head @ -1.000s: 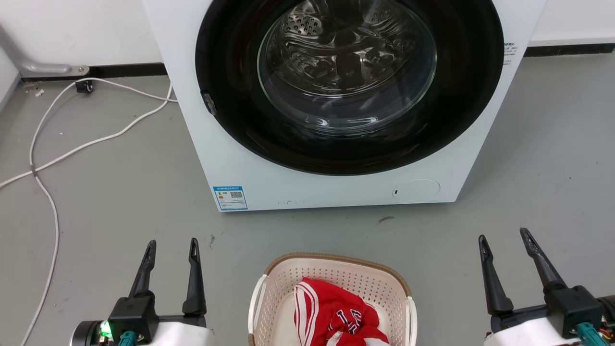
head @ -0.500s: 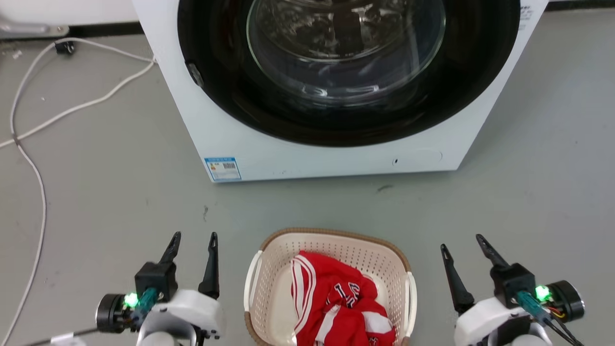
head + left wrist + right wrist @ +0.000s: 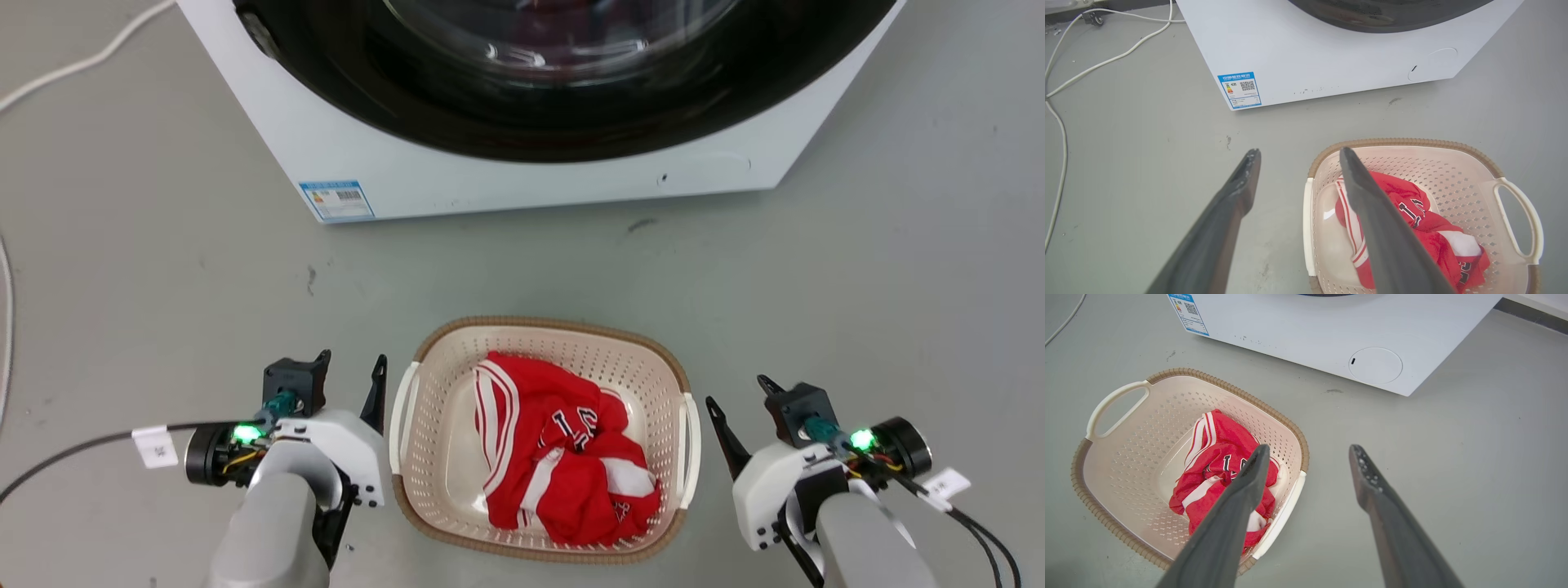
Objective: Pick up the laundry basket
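Note:
The red and white garment [image 3: 570, 456] is lying well below the brown rim [image 3: 549, 322], so I expect it to stay in place and come up with the laundry basket when I lift the basket.
The laundry basket [image 3: 547, 324] is cream with perforated walls and a brown woven-look rim. It stands on the grey floor in front of the washing machine, and a red and white garment [image 3: 555, 441] lies in it. My left gripper [image 3: 353, 357] is open just left of the basket's white left handle [image 3: 397, 416], apart from it. My right gripper [image 3: 735, 389] is open just right of the right handle [image 3: 694, 445]. In the left wrist view the gripper [image 3: 1300, 150] spans the floor and the basket's rim [image 3: 1404, 142]. In the right wrist view the gripper [image 3: 1310, 447] hangs beside the basket [image 3: 1224, 386].
The white washing machine [image 3: 490, 175], with its dark round door, stands close behind the basket. A white cable [image 3: 1106, 61] lies on the floor to the far left. Grey floor spreads out on both sides of the basket.
The head camera has tilted down, so the whole scene has shifted up. Both grippers have dropped lower and drawn in beside the basket's handles, still open. The basket has not moved.

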Robot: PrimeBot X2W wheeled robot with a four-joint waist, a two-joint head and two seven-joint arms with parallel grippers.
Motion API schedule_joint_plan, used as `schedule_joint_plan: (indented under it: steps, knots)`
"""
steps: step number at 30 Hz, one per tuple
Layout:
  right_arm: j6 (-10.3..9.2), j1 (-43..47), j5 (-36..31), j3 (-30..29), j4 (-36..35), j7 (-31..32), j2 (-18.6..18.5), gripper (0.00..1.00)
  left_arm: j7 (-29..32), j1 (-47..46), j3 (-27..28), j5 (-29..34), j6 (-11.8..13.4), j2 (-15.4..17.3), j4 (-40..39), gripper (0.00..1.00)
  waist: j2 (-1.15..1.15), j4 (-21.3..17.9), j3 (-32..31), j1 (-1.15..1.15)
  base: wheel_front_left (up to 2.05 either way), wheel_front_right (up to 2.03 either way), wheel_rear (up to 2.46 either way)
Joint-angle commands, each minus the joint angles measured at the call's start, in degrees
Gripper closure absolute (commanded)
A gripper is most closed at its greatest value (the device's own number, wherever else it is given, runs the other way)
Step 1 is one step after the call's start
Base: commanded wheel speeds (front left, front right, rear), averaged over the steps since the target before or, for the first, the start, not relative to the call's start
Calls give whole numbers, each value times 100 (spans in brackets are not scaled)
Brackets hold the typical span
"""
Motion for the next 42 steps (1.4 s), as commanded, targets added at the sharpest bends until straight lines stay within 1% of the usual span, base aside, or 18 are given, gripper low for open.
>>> schedule_joint_plan:
  steps: [1,7,13,19,26,28,34,42]
  knots:
    - [-4,-429,-12,135,507,-12,-7,0,-14,-409,-104,-35,-38,64,515,0,0,-99,377,-1,0,0,0]
    - [-4,-1005,120,360,1386,130,-7,0,32,-1023,-302,-125,-72,80,1430,0,0,-139,796,-1,0,0,0]
    - [-4,-1338,479,698,1892,261,-6,0,126,-1469,-523,-214,-81,44,2002,0,0,-164,1148,-1,0,0,0]
    - [-4,-1487,1023,1138,2017,429,-6,0,260,-1685,-727,-369,-83,5,2230,0,0,-155,1417,-1,0,0,0]
    - [-4,-1565,1725,1719,1975,702,-7,0,458,-1856,-967,-518,-84,30,2369,0,0,-151,1749,-1,0,0,0]
    - [-4,-1621,1840,1835,1987,759,-8,0,490,-1892,-1025,-551,-84,54,2393,0,0,-161,1835,-1,0,0,0]
    - [-4,-1789,2230,2062,2099,882,-7,0,602,-2024,-1218,-665,-85,63,2442,0,0,-172,2140,-1,0,0,0]
    - [-4,-1953,2420,2150,2249,865,-7,0,652,-2164,-1432,-771,-86,56,2459,0,0,-149,2362,-1,0,0,0]
